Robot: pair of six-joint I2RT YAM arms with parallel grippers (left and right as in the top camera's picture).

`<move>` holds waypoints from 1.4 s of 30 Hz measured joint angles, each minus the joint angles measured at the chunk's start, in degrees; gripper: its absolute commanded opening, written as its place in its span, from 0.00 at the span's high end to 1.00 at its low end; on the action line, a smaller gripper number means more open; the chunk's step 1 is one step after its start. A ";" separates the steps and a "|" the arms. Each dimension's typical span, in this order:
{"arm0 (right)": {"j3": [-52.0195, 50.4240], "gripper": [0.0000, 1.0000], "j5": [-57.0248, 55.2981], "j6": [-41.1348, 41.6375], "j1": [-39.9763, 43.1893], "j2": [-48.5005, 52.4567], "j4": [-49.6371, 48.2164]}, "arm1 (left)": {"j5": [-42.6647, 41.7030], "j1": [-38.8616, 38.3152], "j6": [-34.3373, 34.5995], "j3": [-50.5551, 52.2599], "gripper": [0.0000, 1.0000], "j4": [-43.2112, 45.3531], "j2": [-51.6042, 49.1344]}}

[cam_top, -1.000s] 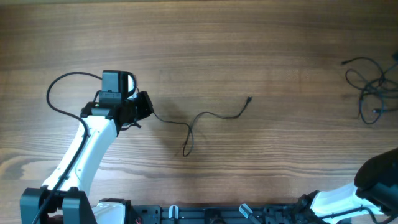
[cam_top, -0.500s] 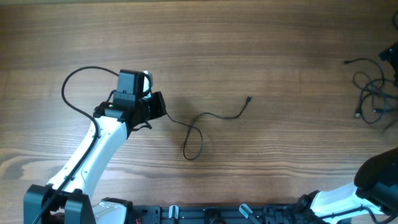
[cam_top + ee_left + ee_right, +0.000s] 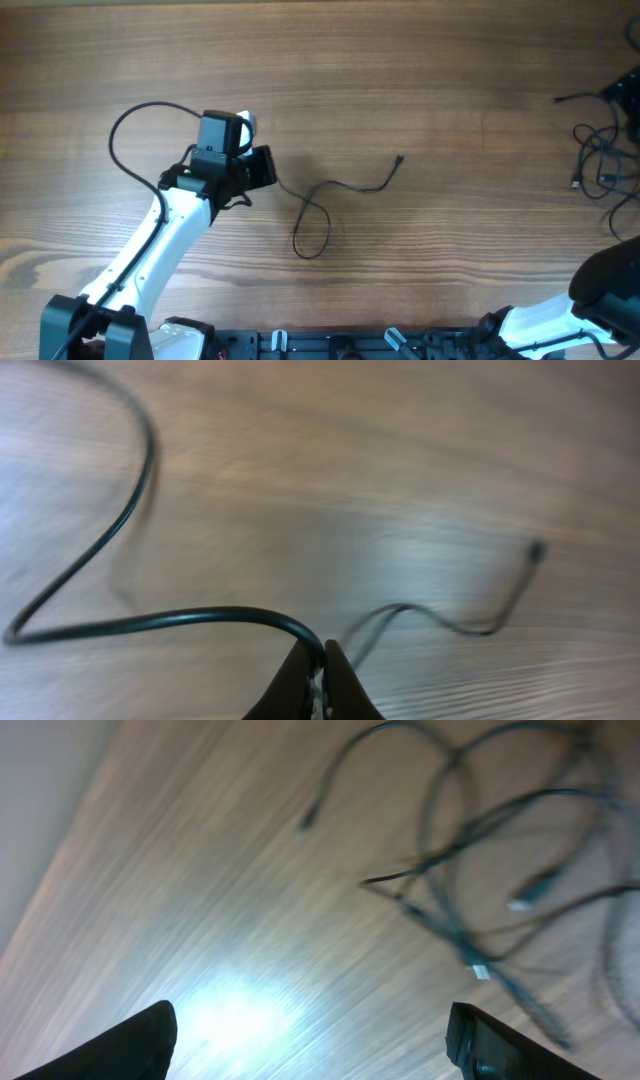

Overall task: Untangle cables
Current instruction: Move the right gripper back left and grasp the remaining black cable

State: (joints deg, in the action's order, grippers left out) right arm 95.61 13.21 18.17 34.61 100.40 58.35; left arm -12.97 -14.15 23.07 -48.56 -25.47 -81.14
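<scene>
The cable in the robot's left gripper is far from the tangle [image 3: 603, 152] near the right gripper, so the right gripper should take hold of the cable [image 3: 350, 186] and bring it to the tangle.
One thin black cable [image 3: 325, 205] lies loose at the table's middle, with a small loop and a plug end [image 3: 401, 158] to the right. My left gripper [image 3: 264, 168] is shut on its left end; the left wrist view shows the cord [image 3: 130, 625] pinched between the closed tips of the left gripper [image 3: 322, 660]. A tangle of several thin cables [image 3: 600, 150] sits at the far right edge. In the right wrist view that tangle [image 3: 480, 870] lies ahead of my right gripper [image 3: 310, 1050], which is wide open, with nothing but bare wood between its fingers.
The left arm's own thick black cable [image 3: 130, 130] arcs over the table to its left. The right arm's base [image 3: 605, 285] is at the bottom right. A dark mounting rail [image 3: 330, 345] runs along the front edge.
My left gripper moved right and slightly up with the cable end, and the cable's loop widened. The tangle at the right shifted a little.
</scene>
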 measured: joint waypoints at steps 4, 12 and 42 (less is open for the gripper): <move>-0.04 0.11 5.68 -3.63 -4.48 0.00 1.86 | -5.88 -4.33 0.55 0.02 0.96 12.70 0.00; -0.28 0.10 5.51 -6.56 -15.76 0.00 2.23 | -18.51 -17.51 3.04 -0.48 0.41 29.31 0.07; -27.54 0.15 1.42 -9.33 -50.21 0.00 -11.58 | 0.59 12.04 1.25 -0.50 0.00 -8.50 0.07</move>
State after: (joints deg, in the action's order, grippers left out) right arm 68.07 14.63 8.84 -15.59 100.40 46.76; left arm -12.38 -2.11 24.32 -49.06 -33.98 -81.08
